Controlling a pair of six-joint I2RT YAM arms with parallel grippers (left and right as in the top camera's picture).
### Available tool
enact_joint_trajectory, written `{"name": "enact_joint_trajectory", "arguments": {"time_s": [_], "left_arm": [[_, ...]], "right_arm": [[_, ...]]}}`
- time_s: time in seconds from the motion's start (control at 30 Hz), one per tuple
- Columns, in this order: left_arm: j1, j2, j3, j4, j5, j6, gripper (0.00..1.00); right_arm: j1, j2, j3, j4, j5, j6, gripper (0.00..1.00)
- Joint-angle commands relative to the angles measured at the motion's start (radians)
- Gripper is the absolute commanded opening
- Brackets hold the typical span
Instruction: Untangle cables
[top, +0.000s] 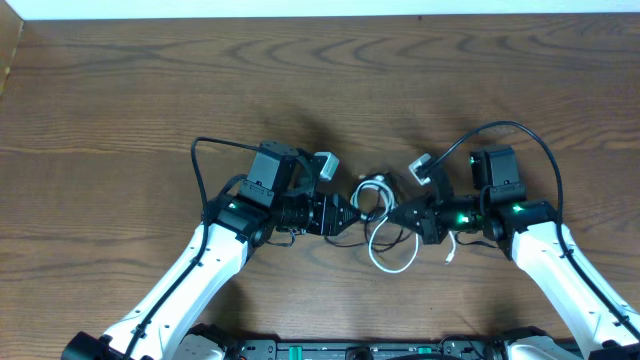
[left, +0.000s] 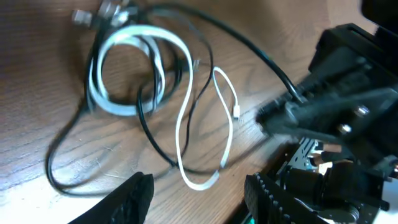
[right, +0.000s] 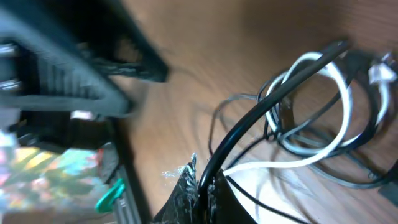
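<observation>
The tangle (left: 163, 81) will come along as one heap with the plugs trailing when I lift with my left gripper, because the black cable goes through the white cable's coil (left: 140, 108).
The white cable (top: 385, 264) and the thin black cable (top: 366, 196) lie tangled on the wooden table between my two grippers. My left gripper (top: 350, 214) is open and empty. In the left wrist view its fingers (left: 199, 199) sit just short of the white cable (left: 183, 124) and black cable (left: 144, 121). My right gripper (top: 402, 215) faces it from the right. In the right wrist view its jaws (right: 200, 182) are shut on the black cable (right: 261, 112), and the white cable (right: 280, 165) runs out beside them.
My right arm (left: 348, 93) fills the right of the left wrist view; my left arm (right: 62, 74) fills the upper left of the right wrist view. The table's far edge (top: 300, 10) runs along the top. Thick black arm wires (top: 510, 128) arch over both wrists.
</observation>
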Motion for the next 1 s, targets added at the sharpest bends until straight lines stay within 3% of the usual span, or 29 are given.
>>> {"name": "enact_joint_trajectory", "arguments": {"time_s": [0.0, 0.3, 0.97], "left_arm": [[-0.002, -0.014, 0.005, 0.001, -0.053, 0.013, 0.52], [-0.002, 0.034, -0.002, -0.004, -0.229, 0.013, 0.52], [-0.005, 0.341, -0.004, 0.162, -0.221, -0.043, 0.52]], "right_arm": [[0.001, -0.010, 0.013, 0.003, -0.188, -0.094, 0.01], [0.001, -0.010, 0.013, 0.035, -0.078, -0.028, 0.01], [0.001, -0.010, 0.013, 0.035, -0.046, 0.005, 0.01]]}}
